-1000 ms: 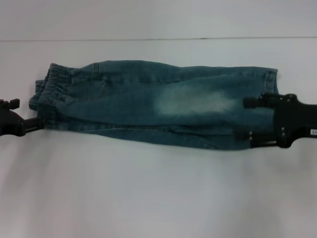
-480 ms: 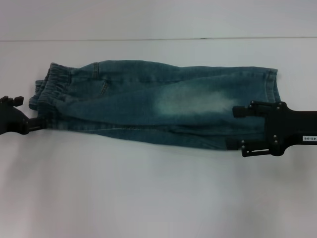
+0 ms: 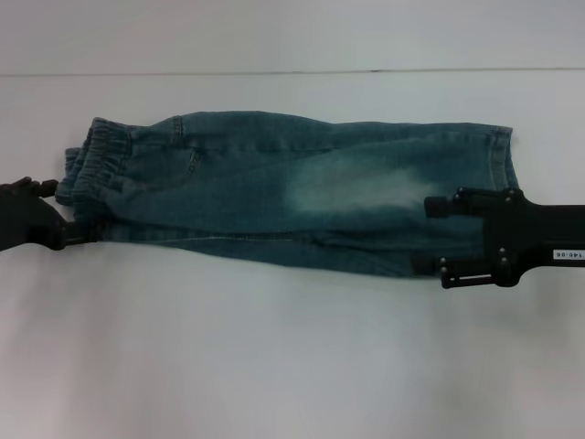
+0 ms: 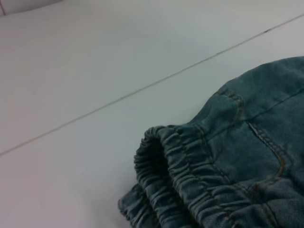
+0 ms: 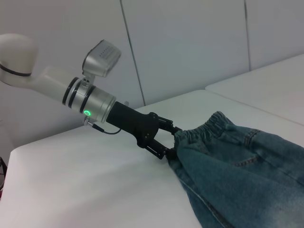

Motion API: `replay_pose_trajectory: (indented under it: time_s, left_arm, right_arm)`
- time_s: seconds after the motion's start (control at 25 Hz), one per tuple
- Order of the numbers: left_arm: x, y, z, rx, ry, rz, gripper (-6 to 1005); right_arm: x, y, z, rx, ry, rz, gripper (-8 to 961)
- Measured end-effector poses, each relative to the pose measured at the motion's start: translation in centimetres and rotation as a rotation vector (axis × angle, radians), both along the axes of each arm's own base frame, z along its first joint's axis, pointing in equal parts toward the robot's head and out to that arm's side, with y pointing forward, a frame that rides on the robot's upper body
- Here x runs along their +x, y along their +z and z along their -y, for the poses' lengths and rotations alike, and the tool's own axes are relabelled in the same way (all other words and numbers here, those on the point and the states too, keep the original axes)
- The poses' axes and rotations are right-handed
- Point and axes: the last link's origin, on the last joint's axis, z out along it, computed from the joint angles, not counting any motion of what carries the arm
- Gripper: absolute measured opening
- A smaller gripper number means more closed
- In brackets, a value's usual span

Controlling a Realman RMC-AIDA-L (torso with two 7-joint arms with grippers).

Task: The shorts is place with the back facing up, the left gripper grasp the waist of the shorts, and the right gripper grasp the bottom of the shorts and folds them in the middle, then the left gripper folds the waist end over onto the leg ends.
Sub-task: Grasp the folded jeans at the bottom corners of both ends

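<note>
My right gripper is over the leg ends (image 3: 498, 163) where the waist must land, so it should move in and steady the jeans' middle (image 3: 315, 197) while my left gripper folds the waist over.
The jeans (image 3: 274, 183) lie folded lengthwise on the white table, a pale bleached patch near their middle. The ruffled waist (image 3: 96, 169) is the left end and the leg ends (image 3: 498, 160) are the right end. My left gripper (image 3: 69, 218) is at the near corner of the waist; in the right wrist view its fingers (image 5: 164, 127) stand apart on either side of that corner of the jeans (image 5: 237, 180). The left wrist view shows the waist (image 4: 180, 175) close up. My right gripper (image 3: 426, 236) is open, over the denim near the bottom of the jeans.
The white table (image 3: 274, 366) stretches toward me in front of the jeans. A thin seam (image 3: 274, 71) runs across it behind them. White wall panels (image 5: 190, 47) stand beyond the table's far side.
My right gripper has slid left, farther over the leg end of the jeans. The left gripper has turned and edged closer to the waist corner. The jeans have barely moved.
</note>
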Motion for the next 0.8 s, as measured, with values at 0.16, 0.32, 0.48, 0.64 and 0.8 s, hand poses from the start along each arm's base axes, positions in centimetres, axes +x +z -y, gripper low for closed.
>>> replay_pose_trajectory:
  time_s: [0.16, 0.32, 0.48, 0.64, 0.8]
  left_arm:
    - [0.2, -0.3, 0.1, -0.024, -0.026, -0.019, 821]
    - [0.4, -0.7, 0.4, -0.043, -0.054, -0.034, 810]
    - [0.7, -0.9, 0.6, -0.037, -0.09, -0.054, 725]
    - [1.2, -0.4, 0.7, -0.009, -0.131, -0.057, 616]
    - [1.6, 0.0, 0.7, -0.001, -0.146, -0.036, 444]
  right_arm:
    - [0.1, 0.0, 0.0, 0.001, -0.01, -0.002, 909]
    - [0.2, 0.0, 0.0, 0.003, -0.02, -0.006, 893]
    - [0.3, 0.1, 0.1, 0.004, -0.035, -0.012, 878]
    - [0.4, 0.0, 0.2, 0.004, -0.044, -0.019, 863]
    - [0.5, 0.0, 0.2, 0.003, -0.051, -0.03, 848]
